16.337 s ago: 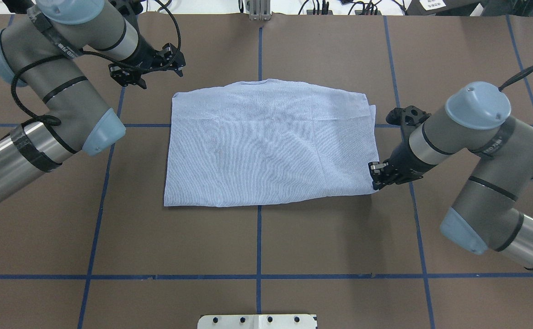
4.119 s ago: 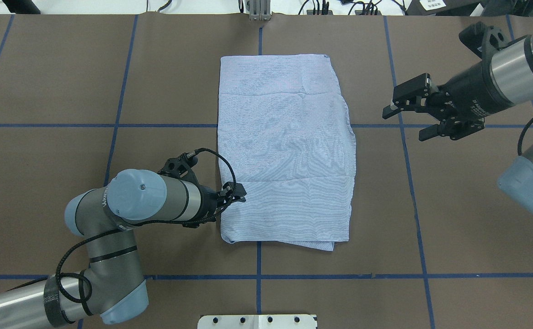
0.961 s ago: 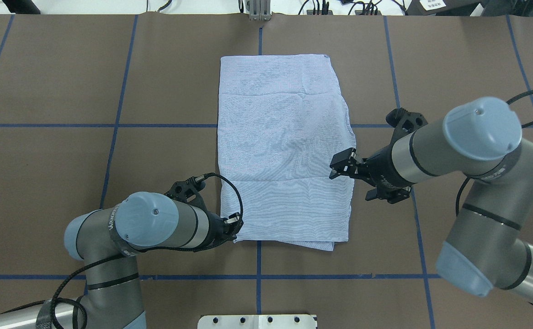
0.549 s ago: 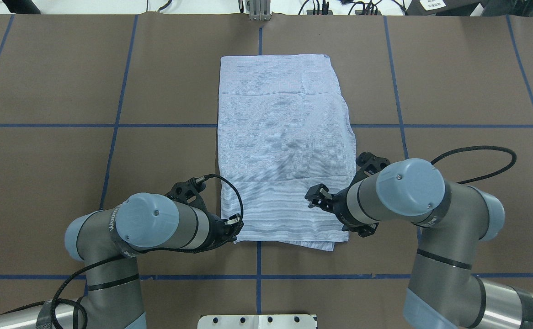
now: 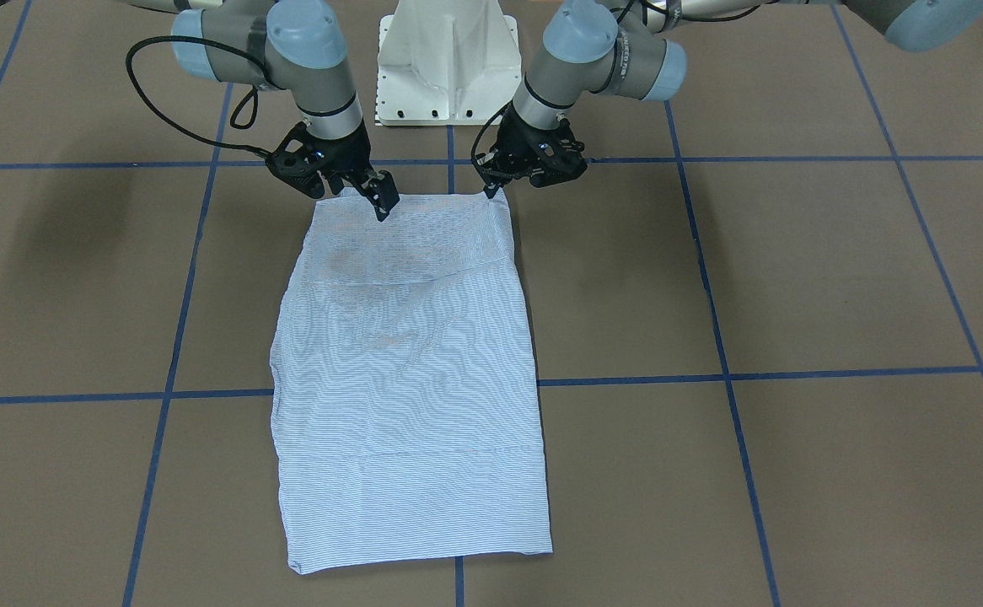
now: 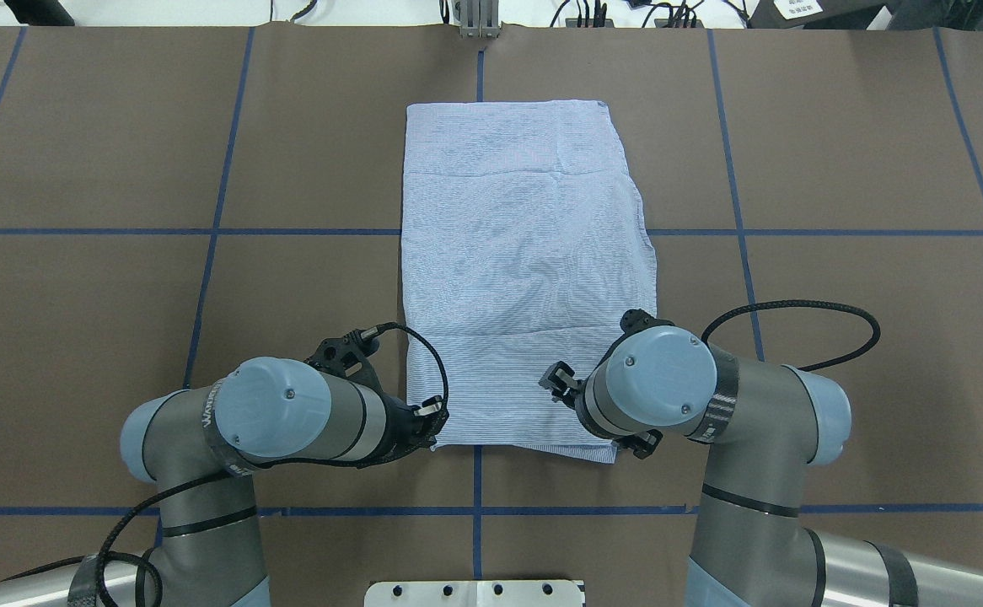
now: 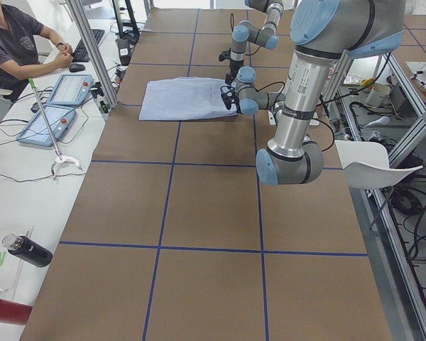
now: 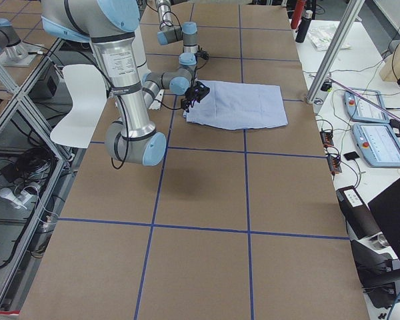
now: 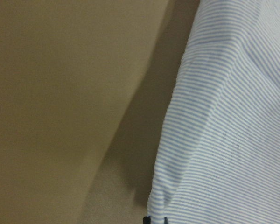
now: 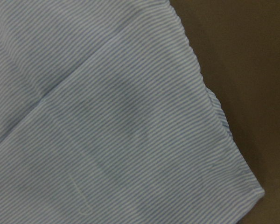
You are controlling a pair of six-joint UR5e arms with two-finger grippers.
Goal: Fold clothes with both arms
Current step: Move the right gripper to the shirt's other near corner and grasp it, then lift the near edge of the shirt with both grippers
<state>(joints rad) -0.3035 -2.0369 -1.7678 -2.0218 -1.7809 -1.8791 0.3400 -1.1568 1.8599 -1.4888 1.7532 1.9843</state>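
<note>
My grippers will lift the shirt's near corners and carry them outward. The shirt lies flat with its far end (image 5: 417, 511) free, so its near half will fold over onto the far half.
The clothes are one blue-and-white striped shirt (image 6: 525, 270), folded into a long rectangle flat on the brown table, also seen in the front view (image 5: 407, 371). My left gripper (image 6: 434, 419) sits at the shirt's near left corner (image 5: 491, 184), shut on the cloth edge. The left wrist view shows the striped edge (image 9: 224, 140) slightly raised over its shadow. My right gripper (image 5: 352, 196) stands open over the near right corner. One of its fingers (image 6: 555, 377) rests over the cloth, while the wrist hides the rest from overhead. The right wrist view shows the corner's layered edges (image 10: 130, 130).
Blue tape lines (image 6: 213, 232) grid the brown table. The white pedestal base (image 5: 445, 59) stands just behind the shirt's near edge. In the left side view a seated person (image 7: 14, 42) is at a bench with tablets (image 7: 57, 106). Cables and an aluminium post (image 6: 479, 21) line the far edge.
The right arm swung in from the right and came down open over the shirt's near right corner. The left gripper held still at the near left corner for the last second.
</note>
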